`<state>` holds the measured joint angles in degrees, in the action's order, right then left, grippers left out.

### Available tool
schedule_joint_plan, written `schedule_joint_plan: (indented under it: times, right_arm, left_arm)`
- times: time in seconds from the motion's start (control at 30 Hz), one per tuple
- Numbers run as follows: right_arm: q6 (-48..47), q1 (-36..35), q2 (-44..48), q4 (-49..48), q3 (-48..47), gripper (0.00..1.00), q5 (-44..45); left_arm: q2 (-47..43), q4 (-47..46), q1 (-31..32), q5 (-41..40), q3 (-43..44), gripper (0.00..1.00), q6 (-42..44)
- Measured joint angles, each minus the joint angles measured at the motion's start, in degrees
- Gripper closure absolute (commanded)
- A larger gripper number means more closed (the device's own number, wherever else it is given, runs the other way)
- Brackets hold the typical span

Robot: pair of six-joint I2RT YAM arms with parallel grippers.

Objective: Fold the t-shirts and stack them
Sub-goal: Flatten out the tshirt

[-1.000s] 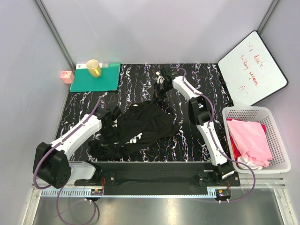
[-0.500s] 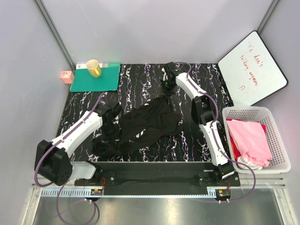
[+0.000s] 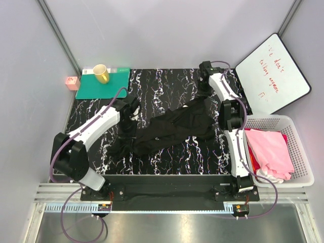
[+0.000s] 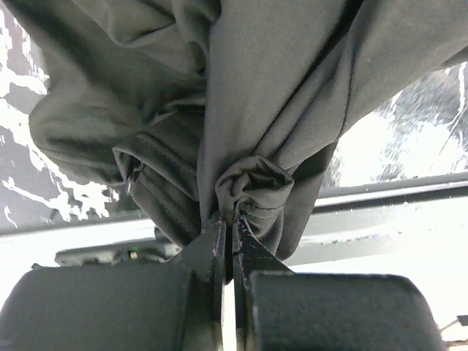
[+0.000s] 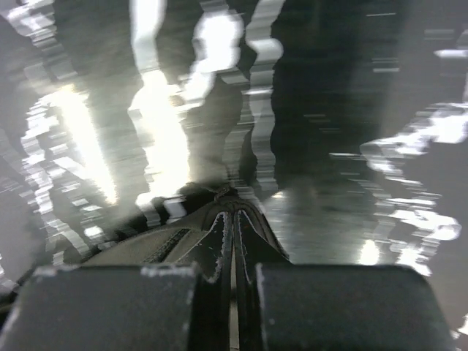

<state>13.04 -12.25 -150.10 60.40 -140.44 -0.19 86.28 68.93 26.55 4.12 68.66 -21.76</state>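
I should put the black t-shirt down with my left gripper, because it holds the t-shirt by a crumpled bunch (image 4: 256, 186), and then grab the t-shirt's hem (image 4: 157, 172) nearer the back to spread the t-shirt out.
The black t-shirt (image 3: 172, 127) lies stretched in a crumpled band across the marbled tabletop, held at both ends. At its left end, my left gripper (image 3: 132, 108) is shut on a bunch of the cloth; in the left wrist view that dark cloth (image 4: 248, 110) hangs in folds from the closed left gripper (image 4: 232, 221). Far right at the back, my right gripper (image 3: 205, 92) is shut on the other end. The right wrist view is motion-blurred, with a hemmed edge of cloth (image 5: 146, 248) pinched in the right gripper (image 5: 232, 213). A pink t-shirt (image 3: 271, 149) and a white one (image 3: 272, 175) lie in the basket.
A white plastic basket (image 3: 299, 147) stands at the right of the table. A yellow cup (image 3: 101, 74) sits on a teal mat (image 3: 104, 87) at the back left, next to a small pink box (image 3: 72, 82). A whiteboard (image 3: 273, 73) leans at the back right.
Both arms have swung toward the back and right, dragging the black t-shirt with them and pulling it out longer. Its white lettering no longer shows.
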Motion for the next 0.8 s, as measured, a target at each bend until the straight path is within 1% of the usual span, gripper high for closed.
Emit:
schedule_joint_plan:
  times: [0.23, 0.53, 0.57, 0.6, 0.63, 0.67, 0.7, 0.73, 0.77, 0.8]
  right_arm:
    - [-0.42, 4.17, 3.17, 1.7, 4.92, 1.0, 4.42]
    - [-0.44, 13.68, 7.04, 5.51, 9.99, 1.0, 6.56]
    - [-0.44, 14.78, 7.85, 5.75, 11.13, 1.0, 6.54]
    - [-0.48, 15.3, 8.35, 6.01, 11.72, 1.0, 6.82]
    - [-0.74, 15.72, 8.94, 5.68, 12.39, 1.0, 7.23]
    - [-0.96, 16.2, 9.49, 5.25, 12.9, 0.97, 7.21]
    - [-1.29, 16.65, 9.99, 5.07, 13.16, 0.93, 6.82]
    - [-1.62, 16.96, 10.56, 4.79, 13.51, 0.89, 5.9]
    - [-1.9, 17.11, 11.21, 4.5, 13.9, 0.78, 4.52]
    - [-2.23, 17.11, 12.09, 3.8, 14.58, 0.71, 2.93]
  left_arm:
    - [4.96, -1.55, 0.11, -1.01, 1.73, 1.0, 2.99]
    - [9.66, -5.16, 0.37, -1.29, 0.39, 1.0, 3.91]
    - [9.88, -5.9, 0.42, -0.94, -0.39, 0.97, 3.85]
    - [9.92, -5.44, 0.46, -1.18, -0.92, 0.8, 3.89]
    - [9.92, -4.35, 0.39, -1.22, -1.64, 0.71, 3.87]
    - [9.92, -3.19, 0.35, -1.25, -2.14, 0.64, 3.87]
    - [9.92, -2.34, 0.35, -1.36, -2.51, 0.34, 3.82]
    - [9.92, -1.27, 0.35, -1.51, -2.56, 0.24, 3.82]
    - [9.88, -0.39, 0.35, -1.77, -2.56, 0.15, 4.11]
    - [9.86, 0.33, 0.35, -1.95, -2.49, 0.1, 4.09]
